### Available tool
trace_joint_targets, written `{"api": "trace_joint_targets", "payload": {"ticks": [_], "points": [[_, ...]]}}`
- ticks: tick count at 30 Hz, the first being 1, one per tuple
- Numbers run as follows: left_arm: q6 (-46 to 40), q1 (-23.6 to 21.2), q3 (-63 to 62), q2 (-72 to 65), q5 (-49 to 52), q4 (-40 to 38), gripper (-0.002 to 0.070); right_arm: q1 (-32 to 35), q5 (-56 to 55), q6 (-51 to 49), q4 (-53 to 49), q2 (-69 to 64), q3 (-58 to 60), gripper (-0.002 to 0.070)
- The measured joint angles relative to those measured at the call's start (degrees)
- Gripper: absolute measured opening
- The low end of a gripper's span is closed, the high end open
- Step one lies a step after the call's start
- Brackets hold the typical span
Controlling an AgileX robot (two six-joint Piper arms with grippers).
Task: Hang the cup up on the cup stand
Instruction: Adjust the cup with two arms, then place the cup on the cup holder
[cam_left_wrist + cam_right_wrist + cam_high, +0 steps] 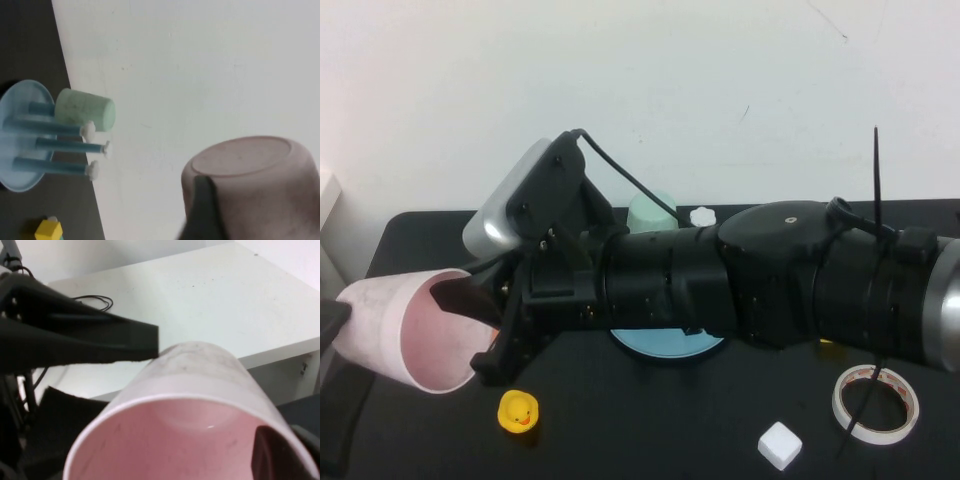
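My right gripper is in the way of the pale pink cup's opening (437, 348). It should open and move back before my left gripper hangs the cup on the cup stand.
The pale pink cup (390, 330) is held in the air on its side at the table's left end, mouth towards the right. My left gripper (328, 325) is shut on its base end; one of its fingers (201, 210) lies on the cup's side (260, 185). My right gripper (470, 335) reaches across from the right and pinches the rim, one finger (272, 455) inside the cup (190, 385), the other outside. The light-blue cup stand (665, 348) sits mid-table, mostly hidden under my right arm. It shows fully in the left wrist view (20, 95), with a mint green cup (85, 110) on one post.
A yellow rubber duck (518, 410) stands near the front left, below the cup. A roll of tape (876, 402) and a white cube (779, 445) lie at the front right. My right arm spans most of the table. A white wall is behind.
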State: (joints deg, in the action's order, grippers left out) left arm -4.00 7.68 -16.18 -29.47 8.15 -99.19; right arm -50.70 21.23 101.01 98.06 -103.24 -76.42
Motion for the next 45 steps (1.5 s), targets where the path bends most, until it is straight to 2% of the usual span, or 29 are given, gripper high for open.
{"api": "trace_joint_targets", "payload": {"ticks": [4,8,17,22,25,28,31,32,35,39,45], "points": [[1.8,0.0,0.0,-0.1,2.9,0.0,0.0588,-0.2,1.0,0.0,0.0,0.0,0.0,0.0019],[5.2,0.0,-0.1,-1.2,5.5,0.0,0.0648,-0.6,1.8,0.0,-0.3,0.0,0.1,0.0019],[7.5,0.0,-0.5,-4.5,9.0,-0.4,0.0657,-1.1,6.7,0.1,-1.5,-0.5,0.1,0.0018],[6.9,0.0,-0.5,-4.7,9.2,-0.6,0.0603,-1.1,7.0,1.0,-1.7,-0.5,0.2,0.0018],[4.9,0.0,-0.6,-4.8,9.2,-0.7,0.0594,-1.1,7.0,3.4,-1.7,-0.5,0.2,0.0022],[0.0,0.0,-0.6,-4.8,9.2,-0.7,0.0592,-1.1,7.1,4.1,-1.7,-0.5,0.2,0.0078],[-6.0,0.0,-0.7,-4.8,9.0,-0.8,0.0592,-1.2,7.3,3.4,-2.3,-0.5,0.2,0.0215],[-8.3,0.0,-1.1,-4.9,9.0,-0.8,0.0592,-1.2,7.1,2.5,-3.4,-0.5,0.2,0.0282],[-16.3,0.0,-2.9,-5.2,8.8,0.1,0.0585,-0.9,6.8,-2.2,-9.1,0.3,0.2,0.0401],[-32.7,0.0,-8.4,-5.7,7.4,0.5,0.0585,1.0,8.1,-12.5,-20.7,3.1,0.2,0.0447],[-60.1,0.0,-17.1,-10.4,6.1,0.6,0.0585,4.8,16.5,-27.5,-44.4,10.4,0.1,0.0447]]}}
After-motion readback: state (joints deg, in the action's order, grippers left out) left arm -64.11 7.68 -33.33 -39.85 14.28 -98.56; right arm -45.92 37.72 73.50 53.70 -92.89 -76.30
